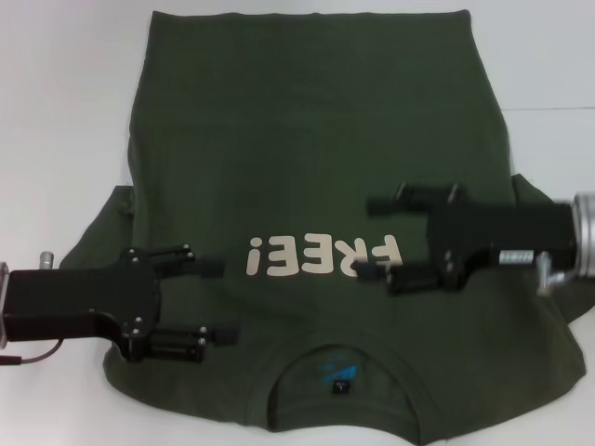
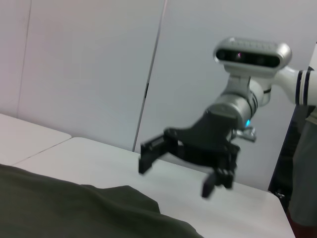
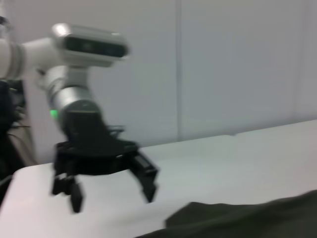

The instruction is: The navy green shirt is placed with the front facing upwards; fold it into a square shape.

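My right gripper should keep moving to the sleeve's outer end (image 1: 586, 288) until my fingers grip it, since the sleeve (image 1: 532, 192) beside it is spread out flat from the shirt's side.
The navy green shirt (image 1: 307, 139) lies spread flat on the white table (image 1: 56, 111), front up, with its collar toward me and its hem far away. Cream letters (image 1: 321, 255) cross the chest, and a blue neck label (image 1: 335, 372) shows inside the collar. My left gripper (image 1: 216, 297) hovers open over the shirt's left shoulder area, beside the lettering. My right gripper (image 1: 372, 237) is open too, over the right end of the letters. The left wrist view shows the right gripper (image 2: 176, 177) above the table beyond the shirt's edge (image 2: 74, 208). In the right wrist view, the left gripper (image 3: 111, 196) hangs open near the cloth (image 3: 247, 220).
White table surface (image 1: 548, 56) surrounds the shirt on the left, right and far sides. Pale wall panels (image 2: 89, 64) stand behind the table. The shirt's sleeves spread out at the left (image 1: 102, 223) and right (image 1: 548, 200).
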You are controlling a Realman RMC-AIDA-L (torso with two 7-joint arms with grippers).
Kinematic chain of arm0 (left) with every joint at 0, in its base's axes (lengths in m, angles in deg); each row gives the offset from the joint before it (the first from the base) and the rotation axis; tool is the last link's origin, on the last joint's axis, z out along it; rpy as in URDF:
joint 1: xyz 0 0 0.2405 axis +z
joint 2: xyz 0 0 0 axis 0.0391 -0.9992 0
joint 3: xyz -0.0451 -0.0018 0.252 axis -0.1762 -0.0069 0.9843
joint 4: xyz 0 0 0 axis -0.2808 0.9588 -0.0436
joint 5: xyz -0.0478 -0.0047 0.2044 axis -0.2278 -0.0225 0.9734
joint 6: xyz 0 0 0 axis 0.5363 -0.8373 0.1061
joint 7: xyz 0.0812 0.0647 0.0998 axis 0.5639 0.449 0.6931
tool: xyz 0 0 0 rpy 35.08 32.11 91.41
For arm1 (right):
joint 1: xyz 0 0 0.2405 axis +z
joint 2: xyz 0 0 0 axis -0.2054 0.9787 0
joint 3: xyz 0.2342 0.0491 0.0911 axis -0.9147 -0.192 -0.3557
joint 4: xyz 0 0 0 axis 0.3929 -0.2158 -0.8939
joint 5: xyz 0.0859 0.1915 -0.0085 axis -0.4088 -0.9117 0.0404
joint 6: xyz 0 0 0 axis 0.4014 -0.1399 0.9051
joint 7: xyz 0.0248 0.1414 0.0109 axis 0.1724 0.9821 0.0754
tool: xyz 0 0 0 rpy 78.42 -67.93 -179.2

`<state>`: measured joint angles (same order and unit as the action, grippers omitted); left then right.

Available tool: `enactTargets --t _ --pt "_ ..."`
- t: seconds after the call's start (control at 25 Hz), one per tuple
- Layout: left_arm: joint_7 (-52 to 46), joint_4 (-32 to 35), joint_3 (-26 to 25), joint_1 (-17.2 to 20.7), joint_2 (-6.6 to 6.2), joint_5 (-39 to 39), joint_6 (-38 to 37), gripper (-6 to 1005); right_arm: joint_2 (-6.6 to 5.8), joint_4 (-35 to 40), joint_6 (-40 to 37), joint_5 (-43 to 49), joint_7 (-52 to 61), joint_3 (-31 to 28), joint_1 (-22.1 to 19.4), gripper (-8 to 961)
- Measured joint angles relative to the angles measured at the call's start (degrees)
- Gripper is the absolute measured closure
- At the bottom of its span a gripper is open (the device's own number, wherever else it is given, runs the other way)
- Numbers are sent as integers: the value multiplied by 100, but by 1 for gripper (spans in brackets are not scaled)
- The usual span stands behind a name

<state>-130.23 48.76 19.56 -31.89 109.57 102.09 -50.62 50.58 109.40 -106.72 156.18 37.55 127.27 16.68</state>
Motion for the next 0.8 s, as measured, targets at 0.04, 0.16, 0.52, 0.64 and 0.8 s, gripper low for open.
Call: enactTargets --t 0.04,0.16,0.52,0.64,0.8 --pt "0 0 2 -1 5 0 9 113 2 257 76 16 209 -6 -44 35" --pt "0 0 6 -18 8 0 4 113 -5 1079 411 181 1131 -92 -185 38" --pt "-41 0 32 -43 6 -24 31 113 -20 2803 578 2891 3821 -638 -16 42" --pt "-51 0 47 -58 11 -24 40 113 -26 2843 405 3682 4121 -818 191 43" --pt "-59 0 38 -76 9 -20 37 113 -32 2854 383 4682 4627 -908 389 45"
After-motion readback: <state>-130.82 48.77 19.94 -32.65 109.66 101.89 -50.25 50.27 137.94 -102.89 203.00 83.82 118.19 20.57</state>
